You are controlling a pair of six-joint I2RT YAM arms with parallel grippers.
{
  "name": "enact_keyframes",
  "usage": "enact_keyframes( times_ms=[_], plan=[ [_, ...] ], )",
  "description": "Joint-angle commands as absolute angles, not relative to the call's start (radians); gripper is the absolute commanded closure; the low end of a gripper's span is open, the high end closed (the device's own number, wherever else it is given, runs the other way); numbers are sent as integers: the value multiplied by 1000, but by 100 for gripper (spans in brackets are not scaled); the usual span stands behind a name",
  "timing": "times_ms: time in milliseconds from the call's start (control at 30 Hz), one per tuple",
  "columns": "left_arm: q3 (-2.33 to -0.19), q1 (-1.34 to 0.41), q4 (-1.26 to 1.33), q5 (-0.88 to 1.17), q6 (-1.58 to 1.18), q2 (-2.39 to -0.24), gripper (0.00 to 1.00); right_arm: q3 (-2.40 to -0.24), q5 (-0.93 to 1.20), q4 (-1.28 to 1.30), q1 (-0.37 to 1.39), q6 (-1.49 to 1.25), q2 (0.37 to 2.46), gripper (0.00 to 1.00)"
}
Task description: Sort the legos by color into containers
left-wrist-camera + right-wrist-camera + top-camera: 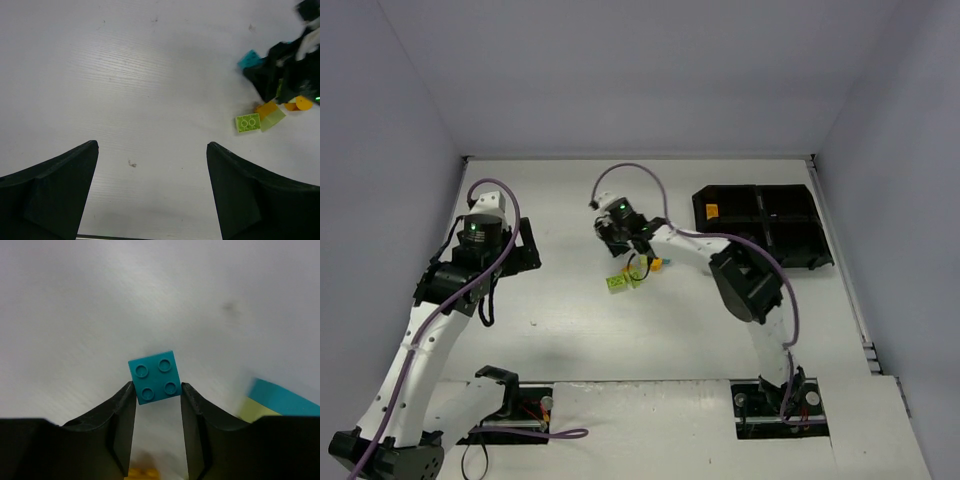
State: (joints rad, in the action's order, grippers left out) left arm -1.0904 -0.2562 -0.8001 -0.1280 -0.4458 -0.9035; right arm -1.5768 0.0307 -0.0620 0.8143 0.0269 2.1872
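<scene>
The cyan brick (pixel 155 378) hangs clear of the pile, so the robot's right gripper should next go to the empty tray compartment (pixel 798 241) diagonal from the orange brick and let go there.
My right gripper (pixel 158 390) is shut on a cyan four-stud brick (pixel 154 376), pinched between its fingertips over the white table. In the top view it (pixel 620 232) hangs just behind the small pile of legos (pixel 632 274). The pile holds a yellow-green brick (pixel 248 123), an orange brick (pixel 266 108) and a cyan one (pixel 250 59). The black four-compartment tray (pixel 790 240) lies at the back right, with one orange brick (pixel 712 211) in its back-left compartment. My left gripper (pixel 152 150) is open and empty, left of the pile.
Another cyan brick (pixel 282 399) and a pale yellow-green one (pixel 255 410) lie right of my right fingers. An orange piece (pixel 142 472) shows below them. Grey walls close in the table on three sides.
</scene>
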Motion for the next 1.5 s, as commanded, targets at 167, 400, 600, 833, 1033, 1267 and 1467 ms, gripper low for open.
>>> enact_keyframes(
  times_ms=[167, 400, 600, 833, 1033, 1267, 1467],
  plan=[
    [-1140, -265, -697, -120, -425, -943, 18, -1269, -268, -92, 479, -196, 1649, 100],
    [-1154, -273, -640, -87, -423, -1006, 18, -1072, -443, 89, 199, -383, 1395, 100],
    [-1169, -298, -623, -87, -417, -1037, 18, -996, -387, 100, 5, -476, 1376, 95],
    [-1164, -310, -629, -86, -419, -1026, 18, -1032, -374, 103, -60, -502, 1512, 69],
    [-1144, -308, -638, -86, -423, -1009, 18, -1068, -334, 94, -46, -466, 1493, 44],
    [-1138, -308, -637, -84, -428, -1006, 18, -1108, -244, 22, 208, -273, 1414, 39],
    [-1132, -310, -638, -78, -431, -1009, 18, -1118, -22, -54, 492, -134, 1437, 34]
  ],
)
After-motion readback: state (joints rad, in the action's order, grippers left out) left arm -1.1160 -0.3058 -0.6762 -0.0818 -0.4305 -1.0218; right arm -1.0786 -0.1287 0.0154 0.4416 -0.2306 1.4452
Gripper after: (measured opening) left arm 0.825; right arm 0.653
